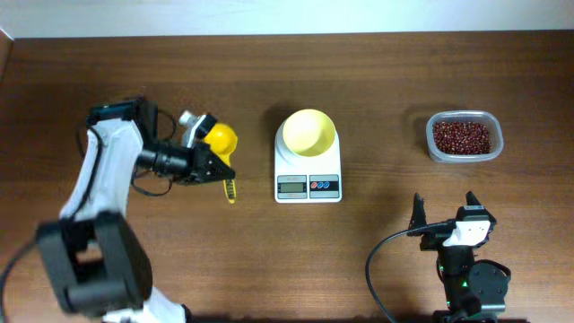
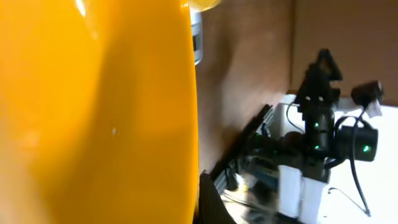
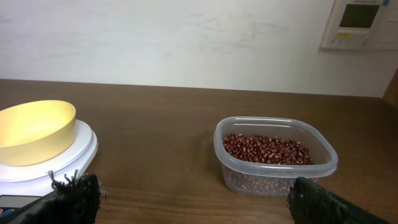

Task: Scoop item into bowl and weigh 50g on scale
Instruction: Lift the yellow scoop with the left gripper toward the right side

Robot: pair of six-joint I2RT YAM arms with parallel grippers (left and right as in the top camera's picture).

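Observation:
Next, I take the scoop by its handle tip (image 1: pixel 230 193) with my right gripper before scooping, because my left gripper is holding the yellow scoop (image 1: pixel 221 140) across the scale from the beans.
The pale yellow bowl (image 1: pixel 308 132) (image 3: pixel 34 130) sits empty on the white scale (image 1: pixel 308 184) (image 3: pixel 84 146) at the table's middle. The beans (image 1: pixel 462 137) (image 3: pixel 264 148) fill a clear container (image 1: pixel 490 144) (image 3: pixel 273 180) at the right. My left gripper (image 1: pixel 213 164) is left of the scale, shut on a yellow scoop (image 1: pixel 221 139), whose handle tip (image 1: pixel 230 190) points toward the front edge. In the left wrist view the scoop (image 2: pixel 93 112) fills the left half of the picture, with one dark finger (image 2: pixel 208 205) beside it. My right gripper (image 1: pixel 444 211) (image 3: pixel 193 199) stands open near the front edge, in front of the container.
The right arm's wrist (image 1: pixel 466 278) and its cable (image 1: pixel 381 260) lie at the front right. The left arm (image 1: pixel 99 179) stretches along the left side. A wall runs behind the table's far edge (image 3: pixel 199 87).

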